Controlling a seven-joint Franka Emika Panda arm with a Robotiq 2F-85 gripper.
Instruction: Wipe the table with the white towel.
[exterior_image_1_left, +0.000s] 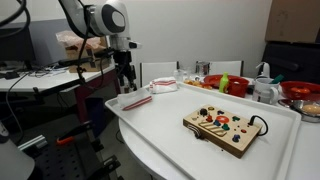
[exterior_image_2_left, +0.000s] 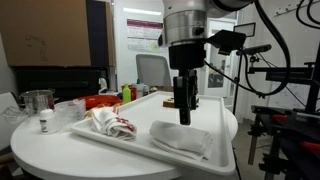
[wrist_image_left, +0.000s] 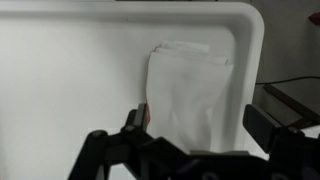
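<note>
My gripper's open fingers are above the flat white towel (exterior_image_2_left: 184, 137), so I should bring them down onto the cloth's middle (wrist_image_left: 187, 105) and pinch up a fold before I wipe.
The white towel (wrist_image_left: 190, 90) lies folded flat in a rounded corner of the glossy white tray (wrist_image_left: 70, 80), a thin red stripe on one edge. It also shows in both exterior views (exterior_image_1_left: 135, 101) (exterior_image_2_left: 182, 140). My gripper (wrist_image_left: 197, 125) hangs straight down just above the towel, open, with one finger on each side of the cloth. In both exterior views (exterior_image_1_left: 124, 80) (exterior_image_2_left: 184, 116) its fingertips sit close over the towel and hold nothing. The tray's raised rim (exterior_image_1_left: 118, 108) (exterior_image_2_left: 100, 146) runs right beside the towel.
A wooden toy board (exterior_image_1_left: 225, 128) with coloured knobs lies mid-table. A white-and-red cloth (exterior_image_1_left: 165, 85) (exterior_image_2_left: 110, 123) sits near the towel. Bowls, bottles and cups (exterior_image_1_left: 230, 82) crowd the far side. A white desk (exterior_image_1_left: 40, 80) stands beside the arm.
</note>
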